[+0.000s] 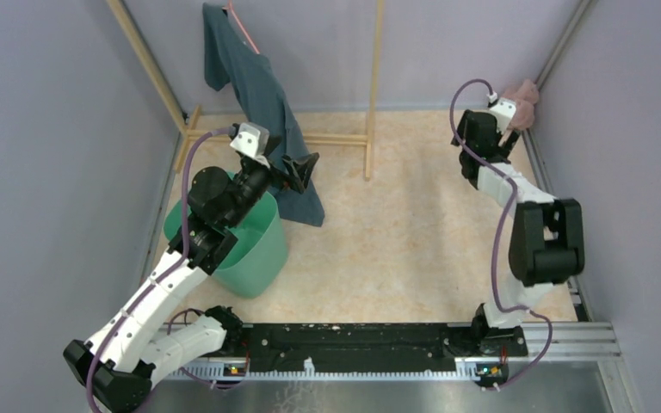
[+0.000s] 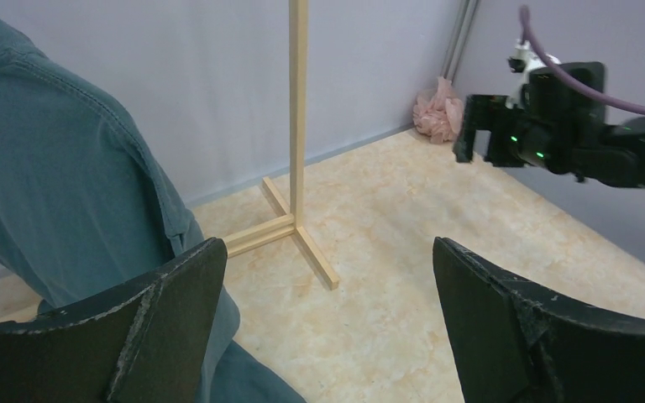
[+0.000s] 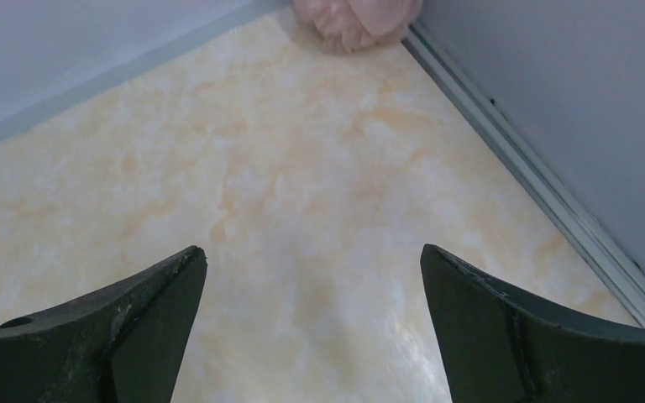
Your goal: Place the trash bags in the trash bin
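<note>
Open floor (image 3: 336, 126) lies between my right gripper's spread fingers and the pink trash bag (image 1: 525, 100), so I should keep reaching forward until the fingers are on both sides of the bag, and then close them.
A crumpled pale pink trash bag (image 1: 525, 96) lies on the floor in the far right corner against the walls; it also shows as the pink trash bag (image 2: 437, 109) in the left wrist view and the trash bag (image 3: 357, 15) at the top of the right wrist view. The mint-green trash bin (image 1: 262, 254) stands at the left, partly under the left arm. My left gripper (image 1: 301, 168) (image 2: 327, 243) hangs open and empty beyond the bin, beside the garment. My right gripper (image 1: 479, 129) (image 3: 312, 249) is open and empty above bare floor, short of the bag.
A dark teal garment (image 1: 258, 86) (image 2: 67, 193) hangs from a wooden rack (image 1: 370, 86) (image 2: 298, 126) at the back left, its hem reaching the floor next to the bin. A metal rail (image 3: 546, 193) runs along the right wall. Grey walls close in three sides.
</note>
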`<act>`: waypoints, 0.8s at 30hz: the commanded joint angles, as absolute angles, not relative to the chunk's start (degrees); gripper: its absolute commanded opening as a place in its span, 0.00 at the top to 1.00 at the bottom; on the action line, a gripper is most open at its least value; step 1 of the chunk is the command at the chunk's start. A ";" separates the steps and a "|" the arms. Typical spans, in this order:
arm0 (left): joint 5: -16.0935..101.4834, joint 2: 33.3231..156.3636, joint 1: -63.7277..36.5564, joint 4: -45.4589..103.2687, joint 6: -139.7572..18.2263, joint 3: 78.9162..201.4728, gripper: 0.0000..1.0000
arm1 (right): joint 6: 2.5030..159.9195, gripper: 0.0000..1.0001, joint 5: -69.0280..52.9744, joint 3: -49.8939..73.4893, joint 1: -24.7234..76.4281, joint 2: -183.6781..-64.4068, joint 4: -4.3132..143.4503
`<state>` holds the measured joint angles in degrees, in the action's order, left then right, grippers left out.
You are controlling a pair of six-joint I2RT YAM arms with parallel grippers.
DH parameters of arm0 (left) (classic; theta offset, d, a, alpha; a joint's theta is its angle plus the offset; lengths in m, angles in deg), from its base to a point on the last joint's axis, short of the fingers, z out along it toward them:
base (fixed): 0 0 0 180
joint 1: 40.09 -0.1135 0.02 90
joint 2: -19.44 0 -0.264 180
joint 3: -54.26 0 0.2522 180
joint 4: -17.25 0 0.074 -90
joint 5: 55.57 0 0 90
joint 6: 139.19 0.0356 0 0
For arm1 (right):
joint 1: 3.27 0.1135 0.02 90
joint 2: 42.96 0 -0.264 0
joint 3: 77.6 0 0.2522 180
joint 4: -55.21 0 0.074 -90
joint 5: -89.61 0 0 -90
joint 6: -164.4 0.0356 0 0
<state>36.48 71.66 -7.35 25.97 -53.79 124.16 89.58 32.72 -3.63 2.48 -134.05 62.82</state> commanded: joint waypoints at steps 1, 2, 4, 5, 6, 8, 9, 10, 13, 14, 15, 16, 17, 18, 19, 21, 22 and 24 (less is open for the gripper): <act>36.82 70.70 -7.12 23.79 -54.41 126.48 0.02 | 88.55 0.01 36.98 14.67 -0.99 -147.93 57.02; 36.65 70.37 -7.03 23.80 -54.37 126.47 0.02 | 87.33 0.01 37.27 18.62 -2.05 -151.36 58.51; 36.49 69.94 -7.04 23.80 -54.37 126.39 0.02 | 83.56 0.01 39.28 25.42 -3.06 -157.86 58.63; 36.38 69.82 -7.03 23.76 -54.37 126.26 0.02 | 82.01 0.01 39.96 29.51 -4.87 -160.99 58.68; 36.37 69.89 -7.06 23.72 -54.37 126.23 0.02 | 81.06 0.01 40.71 32.64 -5.67 -163.90 59.37; 36.56 70.32 -7.04 23.71 -54.66 126.25 0.02 | 79.00 0.01 42.42 38.01 -6.79 -169.24 59.92; 36.80 70.68 -7.02 23.71 -54.83 126.21 0.02 | 77.77 0.01 43.11 40.30 -7.36 -172.41 59.56; 37.16 71.17 -7.02 23.64 -54.96 126.21 0.02 | 77.21 0.01 43.56 42.44 -7.91 -174.43 59.63; 37.85 72.84 -7.03 23.67 -55.29 126.34 0.02 | 76.14 0.01 41.52 48.77 -10.18 -179.99 59.80; 38.19 73.28 -7.03 23.71 -55.38 126.38 0.02 | 76.16 0.01 40.55 51.85 -10.88 -182.03 60.60; 38.35 73.72 -6.99 23.78 -55.57 126.45 0.02 | 76.25 0.01 39.61 55.42 -11.59 -184.38 62.14; 38.49 74.18 -7.01 23.88 -55.68 126.55 0.02 | 75.96 0.01 37.89 58.86 -12.03 -186.59 63.45; 38.67 74.54 -7.01 23.95 -55.85 126.56 0.02 | 75.49 0.01 35.74 62.39 -12.40 -188.99 64.77; 38.69 74.91 -6.98 23.97 -55.92 126.56 0.02 | 75.01 0.02 33.01 65.46 -12.58 -191.13 66.69; 38.65 75.24 -6.99 24.04 -55.87 126.56 0.02 | 74.70 0.06 31.31 68.59 -12.67 -192.92 68.28; 38.37 75.98 -6.98 24.14 -56.06 126.56 0.02 | 74.66 0.19 27.82 72.71 -12.59 -194.95 72.04; 38.31 76.36 -6.95 24.27 -56.23 126.63 0.02 | 75.10 0.32 25.85 72.97 -12.59 -194.79 72.84; 38.62 76.97 -6.95 24.57 -56.85 126.82 0.02 | 77.22 0.64 22.40 70.28 -12.59 -192.33 73.49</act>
<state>37.88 76.21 -7.31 26.28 -55.54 124.27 75.74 31.23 68.34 -13.32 -195.10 69.77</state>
